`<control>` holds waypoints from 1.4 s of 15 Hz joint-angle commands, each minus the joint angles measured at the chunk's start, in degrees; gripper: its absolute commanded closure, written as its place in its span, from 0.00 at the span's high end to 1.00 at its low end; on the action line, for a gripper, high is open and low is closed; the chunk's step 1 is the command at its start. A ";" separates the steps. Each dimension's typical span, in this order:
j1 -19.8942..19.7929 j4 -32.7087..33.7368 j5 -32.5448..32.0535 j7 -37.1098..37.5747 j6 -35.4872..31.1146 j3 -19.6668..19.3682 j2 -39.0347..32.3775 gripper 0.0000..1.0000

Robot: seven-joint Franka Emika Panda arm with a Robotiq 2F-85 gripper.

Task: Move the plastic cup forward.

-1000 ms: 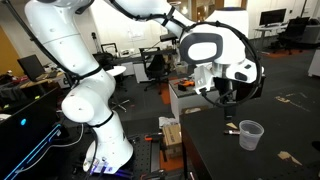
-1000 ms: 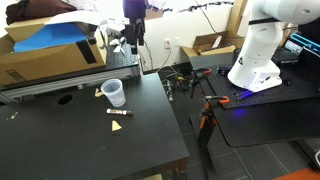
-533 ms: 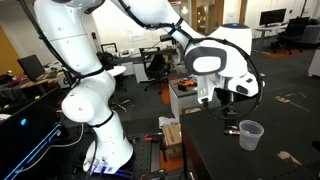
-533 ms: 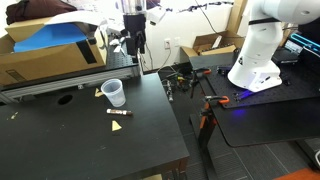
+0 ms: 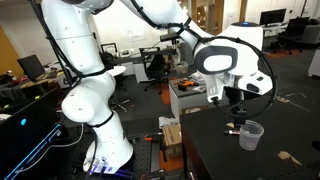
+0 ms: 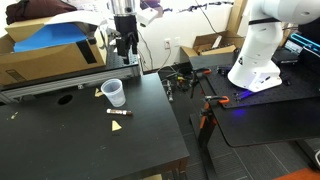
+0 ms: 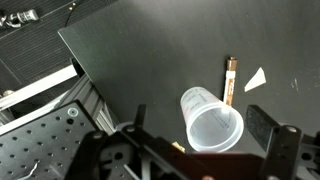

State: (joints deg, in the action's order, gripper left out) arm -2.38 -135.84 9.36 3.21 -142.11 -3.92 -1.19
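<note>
My open fingers span the plastic cup's wide opening (image 7: 214, 128), so I should shift my gripper to put one finger inside and pinch the rim (image 7: 190, 130) nearest the metal plate.
The plastic cup (image 5: 250, 134) is a small translucent tumbler standing upright on the black table (image 6: 80, 140). It also shows in an exterior view (image 6: 113, 93) and in the wrist view (image 7: 211, 121). My gripper (image 5: 236, 107) hangs above the cup, a little behind it, and shows in an exterior view (image 6: 124, 48) too. In the wrist view the open fingers (image 7: 200, 138) frame the cup's rim from above, one finger on each side, without touching it. The gripper is empty.
A brown and white marker pen (image 7: 229, 80) and a white scrap (image 7: 256, 79) lie on the table beside the cup. More scraps lie nearby (image 6: 118, 113). A cardboard box with a blue sheet (image 6: 50, 45) stands behind the table. A perforated metal plate (image 7: 40, 140) borders the table edge.
The gripper has moved sideways and down toward the cup, now nearly over it. The cup has not moved.
</note>
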 commanded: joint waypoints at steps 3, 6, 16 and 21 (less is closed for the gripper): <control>-0.08 9.64 -3.30 6.68 6.41 0.25 -4.14 1.00; 0.09 12.66 -3.86 8.81 9.73 0.25 -6.93 1.00; 0.72 16.07 -4.16 10.82 10.82 -0.13 -14.22 1.00; 0.63 17.00 -4.18 11.15 10.05 -0.51 -16.70 1.00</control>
State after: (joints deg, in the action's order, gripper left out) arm -2.19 -120.56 6.67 11.84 -132.31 -3.81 -16.27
